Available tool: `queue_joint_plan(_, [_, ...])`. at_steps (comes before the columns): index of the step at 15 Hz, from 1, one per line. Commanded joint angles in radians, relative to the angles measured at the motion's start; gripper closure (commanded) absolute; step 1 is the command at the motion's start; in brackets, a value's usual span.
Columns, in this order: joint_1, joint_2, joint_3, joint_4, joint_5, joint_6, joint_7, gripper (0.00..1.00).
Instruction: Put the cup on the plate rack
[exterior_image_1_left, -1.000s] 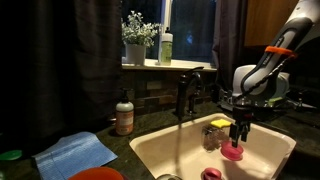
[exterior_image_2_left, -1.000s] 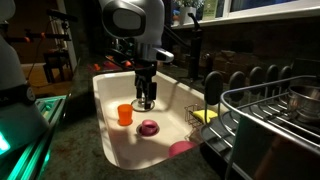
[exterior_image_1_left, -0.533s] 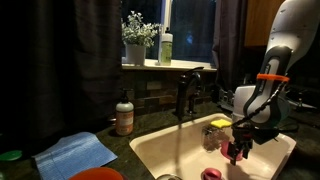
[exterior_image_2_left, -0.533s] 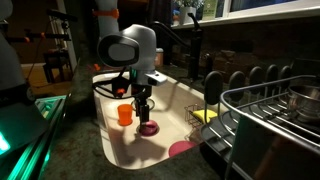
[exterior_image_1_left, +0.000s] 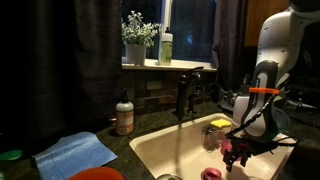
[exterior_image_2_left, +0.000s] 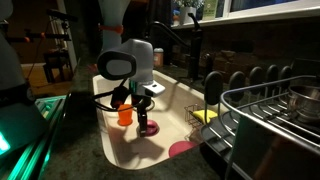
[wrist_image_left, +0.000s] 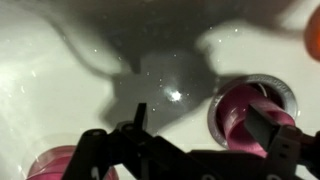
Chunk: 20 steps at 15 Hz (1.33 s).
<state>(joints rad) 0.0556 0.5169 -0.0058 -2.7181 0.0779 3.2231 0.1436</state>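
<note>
The robot's gripper is open but still above and to one side of the magenta cup in the drain, so it should keep moving in and down before it closes on the cup.
The magenta cup lies tilted in the drain of the cream sink, next to an orange cup. In the wrist view the cup is at the right, seen from above. My gripper is down in the sink and open. Its fingers are still above the magenta cup and to one side of it. The dark wire plate rack stands beside the sink with a metal pot in it. In an exterior view my gripper partly hides the cup.
A flat pink bowl lies at the sink's near edge and a yellow sponge lies by the rack-side wall. The faucet stands behind the basin. A soap bottle and a blue cloth are on the counter.
The arm has bent down and lowered my gripper from above the sink toward the magenta cup, but its fingers do not yet straddle the rim. The cup has not moved.
</note>
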Motion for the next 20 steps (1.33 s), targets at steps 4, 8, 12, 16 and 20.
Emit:
queue_joint_plan(4, [-0.062,0.070,0.051,0.079,0.031,0.022,0.012,0.00])
queue_joint_plan(8, [-0.118,0.107,0.108,0.117,0.033,-0.001,0.020,0.00])
queue_joint_plan(12, [-0.150,0.143,0.147,0.155,0.043,-0.016,0.029,0.06])
queue_joint_plan(16, [-0.155,0.176,0.157,0.190,0.049,-0.022,0.036,0.39])
queue_joint_plan(20, [-0.160,0.188,0.172,0.208,0.052,-0.035,0.039,0.70])
